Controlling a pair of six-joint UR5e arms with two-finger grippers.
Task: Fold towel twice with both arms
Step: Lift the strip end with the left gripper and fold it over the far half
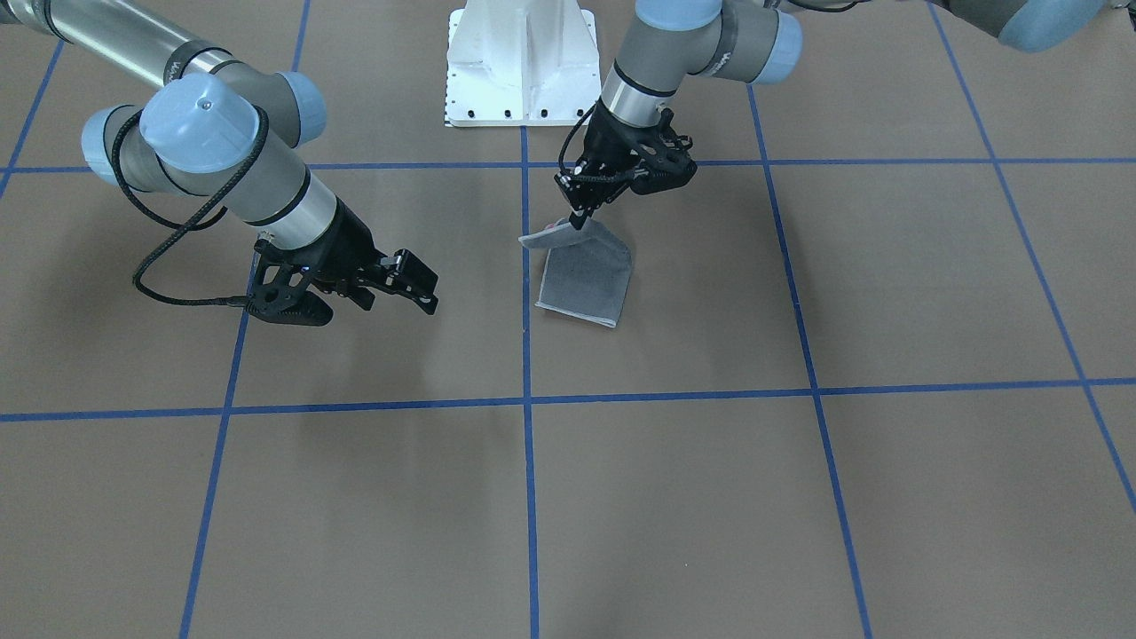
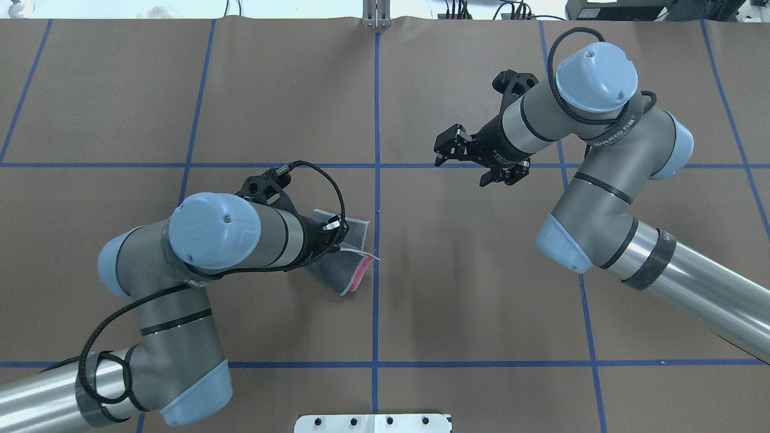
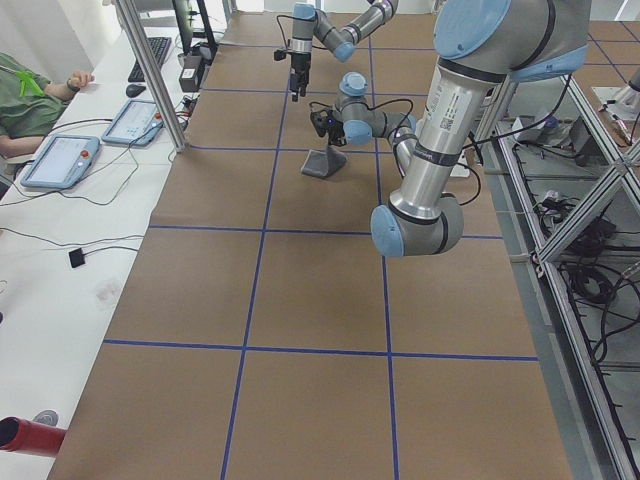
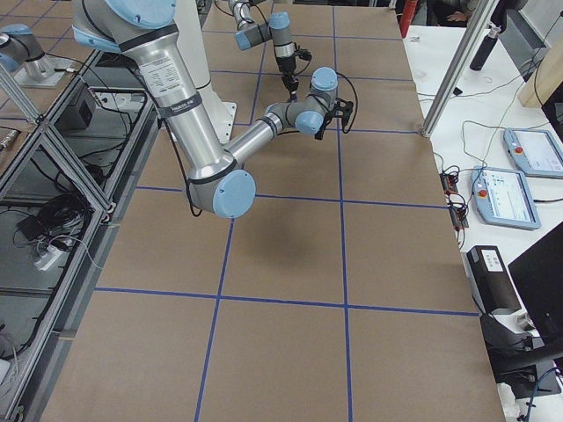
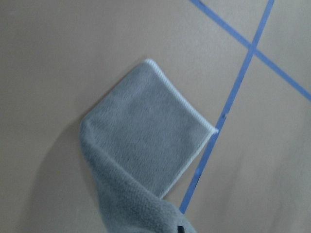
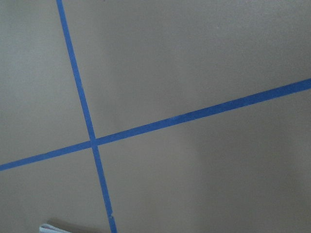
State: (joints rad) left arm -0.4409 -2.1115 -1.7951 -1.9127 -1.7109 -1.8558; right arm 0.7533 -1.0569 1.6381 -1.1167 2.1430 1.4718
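The towel's lower half (image 1: pixel 587 279) lies flat and clear. My left gripper should keep bringing the towel's raised edge over it and let go at the towel's opposite edge (image 1: pixel 576 315).
The towel (image 1: pixel 586 280) lies near the table's middle, dark grey face up, with one edge lifted off the surface. A pink strip shows at its fold in the overhead view (image 2: pixel 358 275). My left gripper (image 1: pixel 577 220) is shut on the raised edge and holds it just above the table; from overhead (image 2: pixel 343 237) the wrist covers part of the cloth. The left wrist view shows the grey towel (image 5: pixel 150 141) hanging down to the table beside a blue line. My right gripper (image 1: pixel 424 288) is open and empty, hovering well away from the towel, also seen in the overhead view (image 2: pixel 454 153).
The brown table carries a grid of blue tape lines (image 1: pixel 527 399). The white pedestal base (image 1: pixel 522 62) stands at the robot's edge. An operators' desk with tablets (image 3: pixel 60 160) runs along the far side. Metal framing (image 4: pixel 53 167) stands behind the robot.
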